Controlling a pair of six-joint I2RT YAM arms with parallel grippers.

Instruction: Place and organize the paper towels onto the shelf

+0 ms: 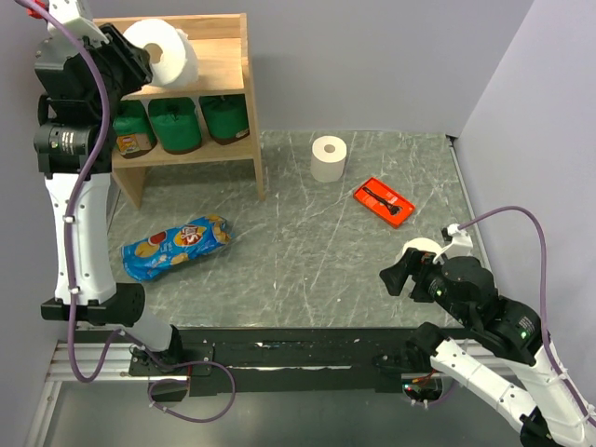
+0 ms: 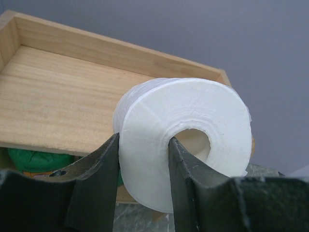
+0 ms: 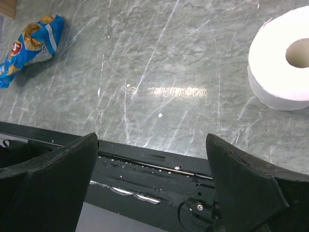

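Observation:
The shelf's top board (image 1: 212,71) is clear under the white roll, so my left gripper continues toward the shelf's end panel (image 1: 245,54) and releases once the roll's base meets that board.
The light wooden shelf (image 1: 223,58) stands at the back left. My left gripper (image 1: 140,65) is shut on a white paper towel roll (image 1: 168,51), one finger in its centre tube and one outside, and holds it over the top board (image 2: 58,96). In the left wrist view the gripper (image 2: 143,140) pinches the roll's wall (image 2: 193,106). Three dark green canisters (image 1: 175,126) stand on the lower tier. A second white roll (image 1: 329,158) stands upright on the table. A third (image 1: 424,250) lies beside my right gripper (image 1: 396,277), which is open and empty (image 3: 152,145); that roll (image 3: 282,63) shows just behind it.
A blue snack bag (image 1: 175,247) lies on the table in front of the shelf. A flat orange-red tray (image 1: 384,202) lies right of centre. A black rail (image 1: 279,354) runs along the near edge. Grey walls close the back and right.

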